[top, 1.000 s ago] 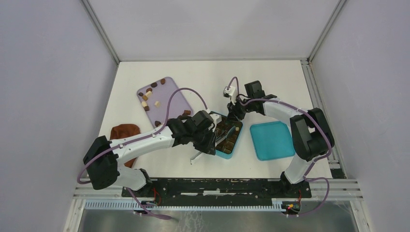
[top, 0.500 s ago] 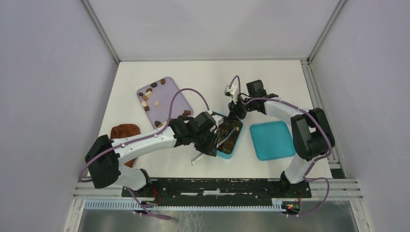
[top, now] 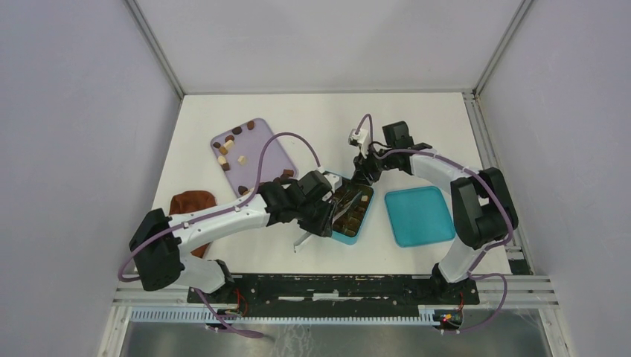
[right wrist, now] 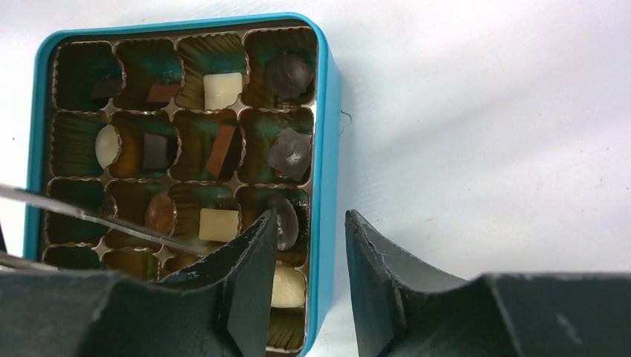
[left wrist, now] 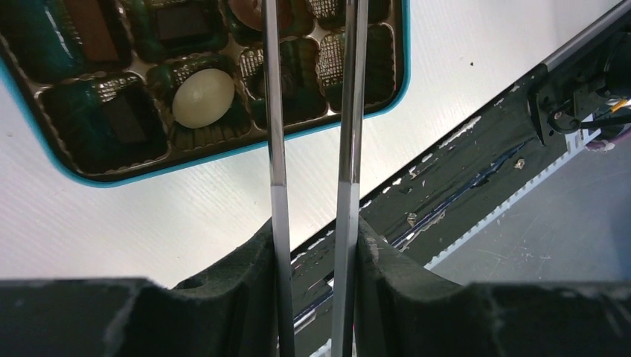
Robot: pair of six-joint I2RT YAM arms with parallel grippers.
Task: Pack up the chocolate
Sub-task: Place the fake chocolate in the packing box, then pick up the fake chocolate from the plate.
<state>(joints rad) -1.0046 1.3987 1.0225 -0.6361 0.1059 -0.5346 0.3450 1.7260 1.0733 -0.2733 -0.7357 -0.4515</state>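
Note:
The tweezers' arms [left wrist: 353, 97] are spread and empty above the box. My left gripper should keep going to the lilac tray [top: 251, 146] and close them on a chocolate piece.
The teal box [top: 350, 239] with a grid of cells stands mid-table and holds several chocolate pieces [right wrist: 222, 89], dark, brown and cream. More chocolate pieces [top: 223, 149] lie on the lilac tray [top: 260, 152]. My left gripper [top: 327, 216] holds metal tweezers [left wrist: 277, 149], their arms apart, whose tips reach over the box's cells beside a cream piece [left wrist: 203, 97]. My right gripper [right wrist: 311, 219] is open at the box's far corner, with one finger inside and one outside the box wall [right wrist: 325, 149]. The tweezers also show in the right wrist view [right wrist: 89, 216].
The teal lid [top: 419, 216] lies right of the box. A reddish-brown cloth [top: 192, 202] lies at the left, near the tray's near end. The black base rail [top: 335, 286] runs along the near edge.
My right gripper has shifted a little to the right at the box's far corner. My left gripper with the tweezers has barely moved over the box.

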